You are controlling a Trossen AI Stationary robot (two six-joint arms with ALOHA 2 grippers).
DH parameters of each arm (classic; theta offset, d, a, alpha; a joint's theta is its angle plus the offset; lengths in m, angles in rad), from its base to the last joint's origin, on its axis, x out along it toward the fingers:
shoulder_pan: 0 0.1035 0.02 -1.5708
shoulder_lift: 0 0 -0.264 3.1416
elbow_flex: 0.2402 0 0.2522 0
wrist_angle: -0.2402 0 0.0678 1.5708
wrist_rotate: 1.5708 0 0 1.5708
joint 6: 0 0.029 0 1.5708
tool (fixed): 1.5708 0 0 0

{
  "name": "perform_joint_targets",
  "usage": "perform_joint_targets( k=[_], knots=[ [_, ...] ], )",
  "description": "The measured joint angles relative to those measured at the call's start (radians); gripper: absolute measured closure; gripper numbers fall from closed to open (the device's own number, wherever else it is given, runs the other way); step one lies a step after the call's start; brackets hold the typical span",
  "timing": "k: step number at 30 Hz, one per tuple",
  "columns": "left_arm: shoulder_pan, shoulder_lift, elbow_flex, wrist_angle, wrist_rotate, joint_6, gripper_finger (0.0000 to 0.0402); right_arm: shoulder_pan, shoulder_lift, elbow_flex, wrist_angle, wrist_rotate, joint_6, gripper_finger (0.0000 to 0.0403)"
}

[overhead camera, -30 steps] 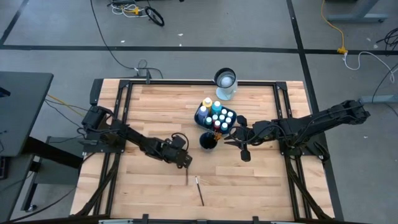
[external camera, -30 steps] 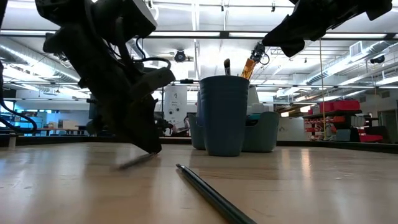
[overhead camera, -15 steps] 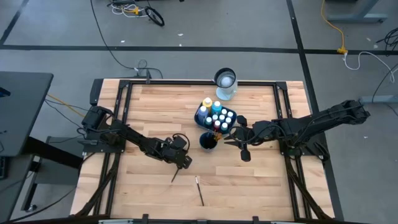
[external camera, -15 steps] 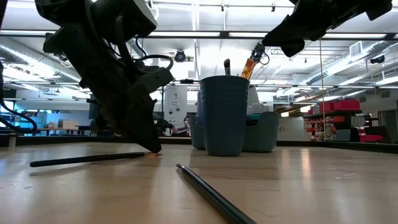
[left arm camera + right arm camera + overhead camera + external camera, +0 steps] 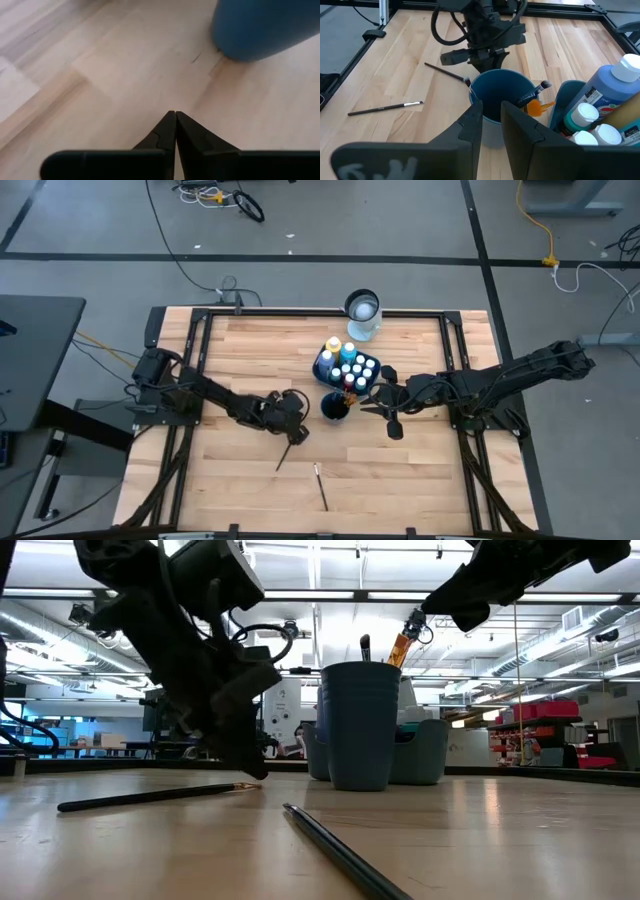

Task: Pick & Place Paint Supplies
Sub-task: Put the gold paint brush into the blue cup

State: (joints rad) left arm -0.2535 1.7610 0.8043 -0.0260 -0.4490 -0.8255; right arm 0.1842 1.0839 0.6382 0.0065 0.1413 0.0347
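My left gripper needs to open, move back toward the brush's handle and straddle the brush's ferrule point(image 5: 238, 787) before it closes, because it is shut and empty at the brush's bristle tip point(image 5: 254, 786).
A thin dark brush point(image 5: 285, 458) lies flat on the table; it also shows in the low view point(image 5: 150, 796). My left gripper point(image 5: 294, 437) is shut and empty, just above the brush's bristle end point(image 5: 250, 785), with nothing between its fingers in the left wrist view point(image 5: 175, 114). A second brush point(image 5: 321, 486) lies nearer the front edge. My right gripper point(image 5: 491, 107) hovers just to the right of the blue cup point(image 5: 336, 406), its fingers a little apart and empty. A brush with an orange ferrule point(image 5: 536, 106) stands in the cup. Small paint bottles point(image 5: 352, 367) stand in a blue caddy behind the cup.
A clear glass jar point(image 5: 362, 315) stands at the far edge behind the caddy. A large blue bottle with a white cap point(image 5: 607, 92) stands in the caddy. Bare wood lies to the left and along the front of the table point(image 5: 240, 490).
The brush under my left gripper has swung its handle end toward the table's left and come to lie flat, its bristle end staying by the fingertips. My left gripper has then moved a little sideways. My right gripper has kept still.
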Motion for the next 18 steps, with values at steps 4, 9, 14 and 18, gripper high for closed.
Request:
perform_joint_targets(
  k=[4,9,14,18],
  knots=[
    [0.007,-0.002,0.037,-0.017,0.062,0.068,0.0359,0.0,0.0,0.0,0.0,0.0,0.0,0.0331],
    [-0.005,0.007,0.069,-0.054,0.091,0.131,0.0315,0.0,0.0,0.0,-0.001,0.0,0.0,0.0331],
    [-0.006,0.006,0.071,-0.119,0.073,0.047,0.0277,0.0,0.0,0.0,-0.001,0.0,0.0,0.0331],
    [-0.006,0.021,0.071,-0.127,0.076,0.017,0.0262,0.0,0.0,0.0,-0.001,0.0,0.0,0.0331]
  ],
)
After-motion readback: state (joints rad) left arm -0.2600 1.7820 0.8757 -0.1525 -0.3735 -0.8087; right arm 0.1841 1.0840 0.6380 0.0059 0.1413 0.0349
